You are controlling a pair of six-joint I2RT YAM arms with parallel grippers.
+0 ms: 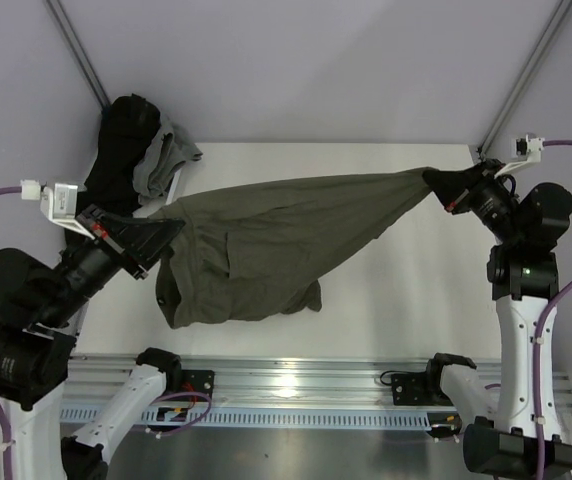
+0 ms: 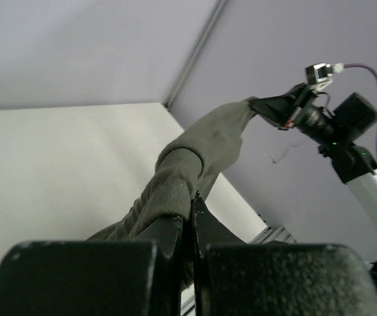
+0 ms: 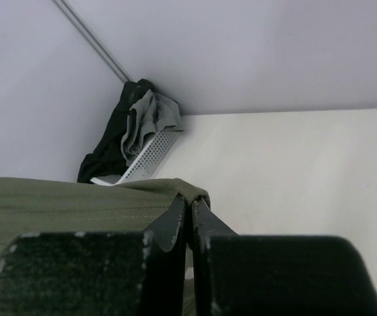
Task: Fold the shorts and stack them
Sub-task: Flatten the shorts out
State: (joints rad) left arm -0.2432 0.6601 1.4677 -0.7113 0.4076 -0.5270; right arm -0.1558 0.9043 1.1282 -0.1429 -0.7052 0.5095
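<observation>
The shorts' lower part (image 1: 206, 298) hangs bunched up close to the robot's left gripper, so both of the robot's grippers should raise and swing the shorts to shake the folds (image 1: 228, 255) open before they lay the shorts down.
The olive-green shorts (image 1: 266, 235) hang stretched in the air between my two grippers above the white table (image 1: 406, 290), with the lower part sagging toward the table. My left gripper (image 1: 169, 230) is shut on the shorts' left end; the left wrist view shows the fabric (image 2: 188, 158) pinched at the fingertips and running off to the far gripper. My right gripper (image 1: 434, 179) is shut on the right end; the right wrist view shows a fold of the shorts (image 3: 76, 204) clamped between the fingers (image 3: 172, 220).
A perforated white basket (image 1: 156, 180) stands at the back left corner, with black clothing (image 1: 126, 135) and a grey garment (image 1: 166, 155) draped over it; it also shows in the right wrist view (image 3: 149, 155). An aluminium rail (image 1: 296, 380) runs along the near edge.
</observation>
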